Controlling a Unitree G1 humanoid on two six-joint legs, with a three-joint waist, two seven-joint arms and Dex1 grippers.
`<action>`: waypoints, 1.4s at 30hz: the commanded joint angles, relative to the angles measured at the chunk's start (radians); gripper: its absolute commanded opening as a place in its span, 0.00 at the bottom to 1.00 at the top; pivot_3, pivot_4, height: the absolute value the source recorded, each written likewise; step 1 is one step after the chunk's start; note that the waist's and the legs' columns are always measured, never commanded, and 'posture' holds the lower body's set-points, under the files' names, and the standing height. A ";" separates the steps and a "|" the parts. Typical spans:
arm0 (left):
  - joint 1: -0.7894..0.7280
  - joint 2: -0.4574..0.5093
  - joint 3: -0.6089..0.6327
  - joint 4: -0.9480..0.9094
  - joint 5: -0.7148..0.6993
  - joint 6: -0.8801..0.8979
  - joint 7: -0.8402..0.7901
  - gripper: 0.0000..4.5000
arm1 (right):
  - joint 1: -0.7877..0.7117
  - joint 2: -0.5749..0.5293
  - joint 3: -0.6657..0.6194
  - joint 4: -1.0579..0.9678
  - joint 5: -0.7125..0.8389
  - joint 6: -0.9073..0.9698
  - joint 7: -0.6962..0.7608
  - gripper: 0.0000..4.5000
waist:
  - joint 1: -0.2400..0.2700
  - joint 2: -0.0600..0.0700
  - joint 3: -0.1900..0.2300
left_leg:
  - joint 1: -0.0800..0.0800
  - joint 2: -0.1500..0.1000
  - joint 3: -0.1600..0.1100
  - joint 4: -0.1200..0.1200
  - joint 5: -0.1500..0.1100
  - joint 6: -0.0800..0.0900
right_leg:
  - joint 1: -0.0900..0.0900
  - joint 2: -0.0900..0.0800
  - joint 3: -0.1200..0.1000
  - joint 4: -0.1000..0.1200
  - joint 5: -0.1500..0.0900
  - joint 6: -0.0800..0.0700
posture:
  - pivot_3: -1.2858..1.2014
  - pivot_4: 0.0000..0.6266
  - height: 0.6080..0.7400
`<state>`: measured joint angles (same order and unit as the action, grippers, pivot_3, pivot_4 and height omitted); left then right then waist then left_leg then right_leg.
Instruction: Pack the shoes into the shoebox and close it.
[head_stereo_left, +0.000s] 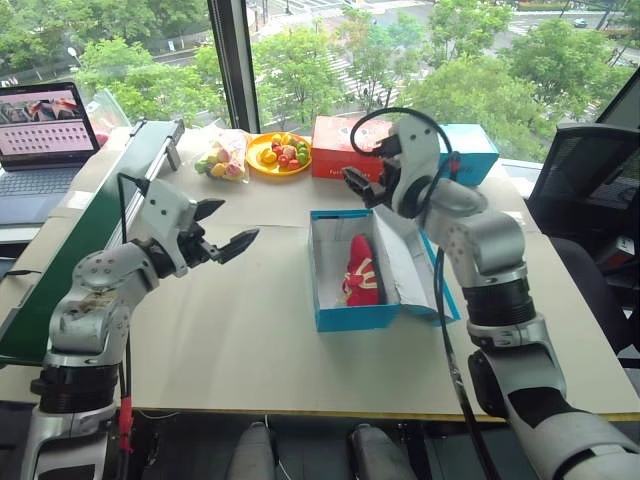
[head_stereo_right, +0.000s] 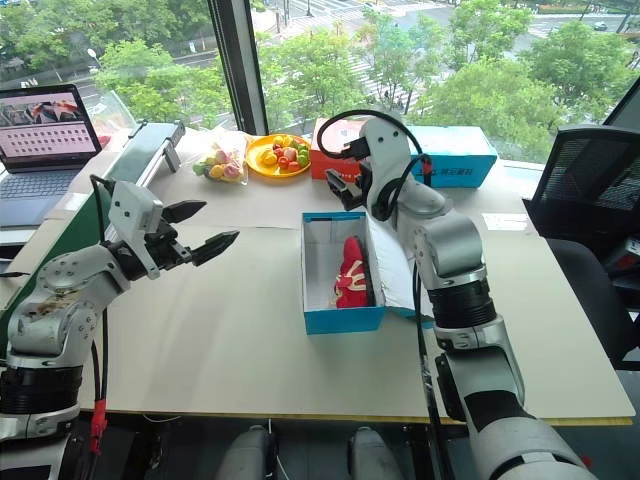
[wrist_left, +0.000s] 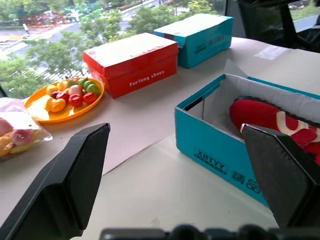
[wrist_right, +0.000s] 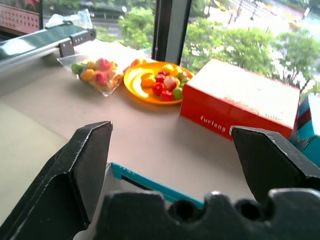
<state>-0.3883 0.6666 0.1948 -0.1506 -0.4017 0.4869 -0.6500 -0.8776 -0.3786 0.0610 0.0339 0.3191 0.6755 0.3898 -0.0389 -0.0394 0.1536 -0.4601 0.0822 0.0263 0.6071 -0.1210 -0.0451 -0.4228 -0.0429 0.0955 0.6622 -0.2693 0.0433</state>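
My gripper will lower the second shoe into the shoebox. The second shoe will fit next to the red shoe, because a white gap (head_stereo_left: 332, 252) runs beside the red shoe there.
The cyan shoebox (head_stereo_left: 352, 316) stands open in the middle of the table, white inside. Its flap lid (head_stereo_left: 412, 262) lies folded out on the box's right side. A red shoe (head_stereo_left: 362, 270) with cream trim lies inside along the right wall; I cannot tell whether a second shoe lies with it. My left gripper (head_stereo_left: 238, 220) hovers open and empty to the left of the box, pointing toward it. My right gripper (head_stereo_left: 358, 186) is raised above the box's far end, open and empty; its fingers (wrist_right: 75, 170) stand wide apart.
Along the back of the table sit a red box (head_stereo_left: 345, 150), another blue box (head_stereo_left: 470, 152), an orange plate of toy fruit (head_stereo_left: 278, 155) and a bag of fruit (head_stereo_left: 225, 155). A green conveyor (head_stereo_left: 100, 220) and a laptop (head_stereo_left: 45, 125) are on the left, a black chair (head_stereo_left: 580, 180) on the right.
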 joint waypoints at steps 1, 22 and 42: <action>0.025 0.017 0.045 0.047 0.081 -0.013 0.101 1.00 | 0.067 -0.027 -0.003 -0.088 0.091 -0.014 0.185 1.00 | -0.002 0.000 0.000 | 0.000 0.000 0.000 0.000 0.000 0.000 | 0.000 0.000 0.000 0.000 0.000 0.000 | 0.52 0.24 1.00; 0.059 -0.060 0.338 0.340 0.114 -0.160 0.405 1.00 | 0.204 0.095 0.106 -0.061 0.049 -0.244 0.405 1.00 | 0.001 0.000 0.000 | 0.001 0.000 0.000 0.001 0.000 0.000 | 0.000 0.000 -0.001 0.001 0.000 0.000 | 0.52 0.24 1.00; -0.134 0.121 0.285 0.711 0.142 -0.250 0.256 1.00 | 0.128 0.180 0.132 0.010 -0.018 -0.319 0.405 1.00 | 0.009 -0.002 0.000 | 0.001 0.000 0.000 0.000 0.000 -0.001 | -0.001 0.000 -0.002 0.002 0.001 -0.001 | 0.52 0.24 1.00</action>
<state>-0.4851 0.7429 0.4809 0.5201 -0.2688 0.2793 -0.3533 -0.7257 -0.1935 0.2144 0.0792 0.2954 0.3774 0.7894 -0.0303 -0.0410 0.1532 -0.4591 0.0826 0.0263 0.6071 -0.1209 -0.0460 -0.4233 -0.0428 0.0933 0.6640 -0.2685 0.0421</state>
